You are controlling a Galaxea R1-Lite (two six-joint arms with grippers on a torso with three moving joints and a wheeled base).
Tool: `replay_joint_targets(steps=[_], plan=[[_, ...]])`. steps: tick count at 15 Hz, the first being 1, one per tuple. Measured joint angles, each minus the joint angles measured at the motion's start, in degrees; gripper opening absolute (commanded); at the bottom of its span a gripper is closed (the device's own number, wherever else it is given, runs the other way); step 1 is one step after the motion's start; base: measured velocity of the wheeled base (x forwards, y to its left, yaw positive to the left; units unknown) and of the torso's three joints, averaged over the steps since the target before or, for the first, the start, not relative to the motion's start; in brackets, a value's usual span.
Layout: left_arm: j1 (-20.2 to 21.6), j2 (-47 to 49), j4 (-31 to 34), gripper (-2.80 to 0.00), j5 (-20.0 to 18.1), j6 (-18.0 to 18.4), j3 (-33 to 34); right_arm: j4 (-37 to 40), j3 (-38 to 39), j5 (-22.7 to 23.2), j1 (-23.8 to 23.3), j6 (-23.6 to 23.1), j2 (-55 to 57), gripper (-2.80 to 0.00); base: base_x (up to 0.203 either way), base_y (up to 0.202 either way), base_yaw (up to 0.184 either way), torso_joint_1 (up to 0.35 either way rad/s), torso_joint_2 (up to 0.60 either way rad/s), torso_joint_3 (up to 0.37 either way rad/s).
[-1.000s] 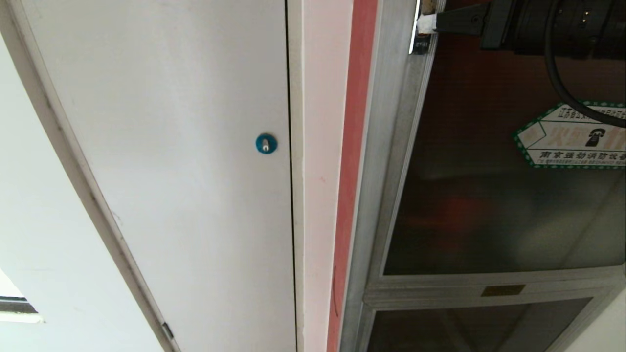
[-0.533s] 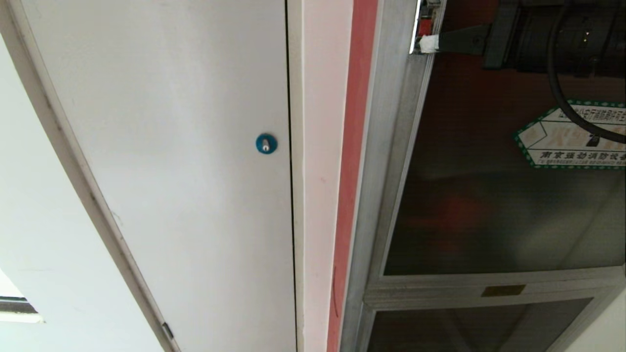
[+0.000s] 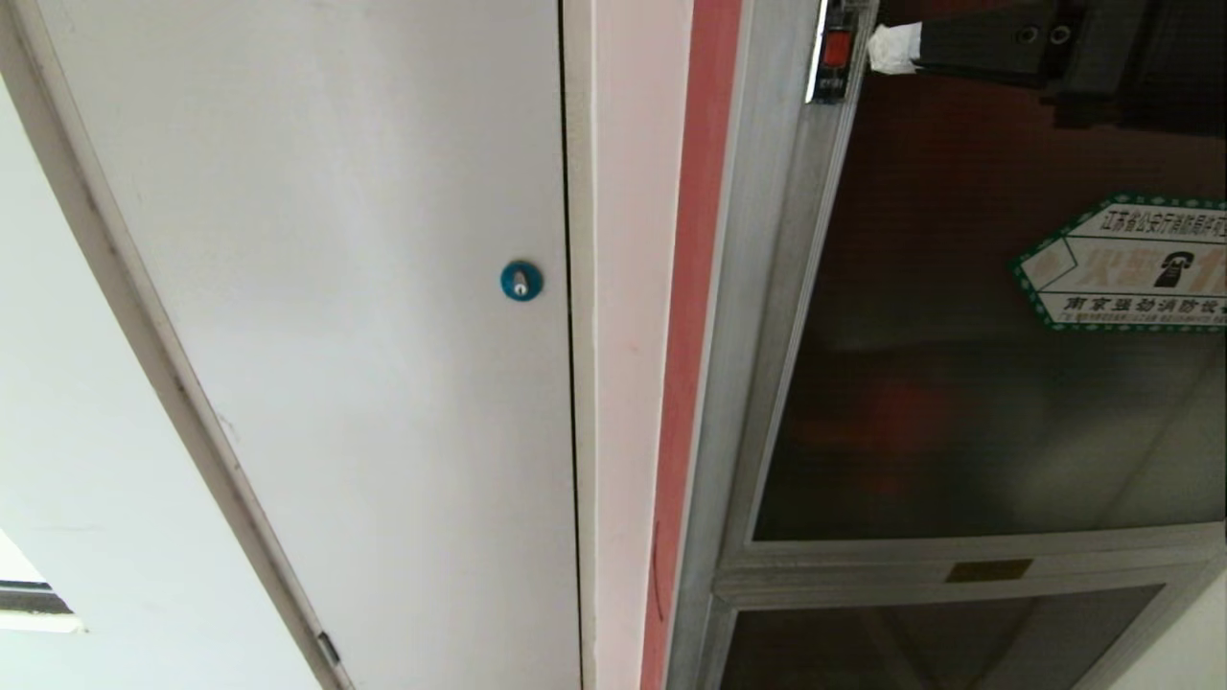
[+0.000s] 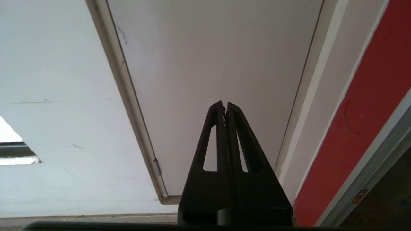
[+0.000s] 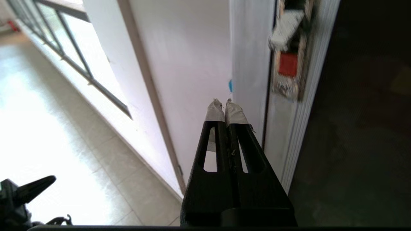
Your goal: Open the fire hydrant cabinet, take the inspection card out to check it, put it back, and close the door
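I see the pale tab sticking out above the red latch (image 5: 288, 64), so my right gripper, closed and tilted, should move back, straighten up, open and pinch that tab (image 5: 287, 30).
The fire hydrant cabinet (image 3: 757, 316) shows its silver frame, and the door (image 3: 968, 402) of dark smoked glass lies flat in that frame. A green-edged white sticker (image 3: 1131, 273) is on the glass. The small red latch (image 3: 837, 48) sits at the door's edge near the top of the head view, and it shows again as the red latch (image 5: 288, 64) in the right wrist view. My right gripper (image 3: 890, 48) is shut, its taped tips just right of the latch and apart from it. It holds nothing (image 5: 224, 102). The inspection card is hidden.
A plain white door (image 3: 364, 287) with a blue round lock (image 3: 521, 280) stands left of the cabinet, past a red strip (image 3: 695, 287). My left gripper (image 4: 224, 104) is parked low and shut, facing that white door. A smaller dark panel (image 3: 939, 642) lies below the glass door.
My right gripper's taped tips have drawn back to the right, off the door's edge. The red latch, covered a second ago, now shows. The arm's black cable has left the view.
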Motion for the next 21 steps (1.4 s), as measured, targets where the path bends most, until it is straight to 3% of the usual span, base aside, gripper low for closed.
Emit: replay_joint_targets(steps=[3, 6, 8, 9, 11, 12, 13, 17, 21], plan=[[0.0, 0.0, -0.02, -2.8, -0.01, 0.03, 0.0, -8.64, 9.1, -12.01, 8.14, -1.49, -3.09, -2.8, 0.0, 0.0, 0.0, 0.0, 0.0, 0.0], [0.0, 0.0, -0.01, -2.8, -0.01, 0.01, 0.0, -24.79, 19.62, -29.51, 16.1, -10.0, -4.05, -2.8, 0.0, 0.0, 0.0, 0.0, 0.0, 0.0], [0.0, 0.0, -0.02, -2.8, -0.01, 0.01, 0.0, -36.66, 24.33, -38.17, 18.54, -15.4, -3.81, -2.8, 0.0, 0.0, 0.0, 0.0, 0.0, 0.0], [0.0, 0.0, -0.01, -2.8, -0.01, 0.01, 0.0, -41.89, 26.28, -41.56, 19.09, -17.57, -3.6, -2.8, 0.0, 0.0, 0.0, 0.0, 0.0, 0.0], [0.0, 0.0, -0.02, -2.8, -0.01, 0.01, 0.0, -49.18, 28.85, -43.88, 19.6, -19.86, -3.3, -2.8, 0.0, 0.0, 0.0, 0.0, 0.0, 0.0], [0.0, 0.0, -0.01, -2.8, -0.01, 0.01, 0.0, -51.2, 29.92, -44.13, 19.63, -20.63, -3.23, -2.11, 0.0, 0.0, 0.0, 0.0, 0.0, 0.0], [0.0, 0.0, 0.0, -2.8, -0.02, 0.0, 0.0, -52.47, 30.91, -44.48, 19.63, -21.17, -3.17, 0.0, 0.0, 0.0, 0.0, 0.0, 0.0, 0.0], [0.0, 0.0, -0.02, -2.8, 0.01, 0.01, 0.0, -56.41, 32.57, -44.73, 19.16, -21.64, -2.0, 0.0, 0.0, 0.0, 0.0, 0.0, 0.0, 0.0], [0.0, 0.0, -0.02, -2.8, -0.01, 0.0, 0.0, -61.09, 29.44, -47.3, 17.4, -23.56, 1.84, 0.0, 0.0, 0.0, 0.0, 0.0, 0.0, 0.0]])
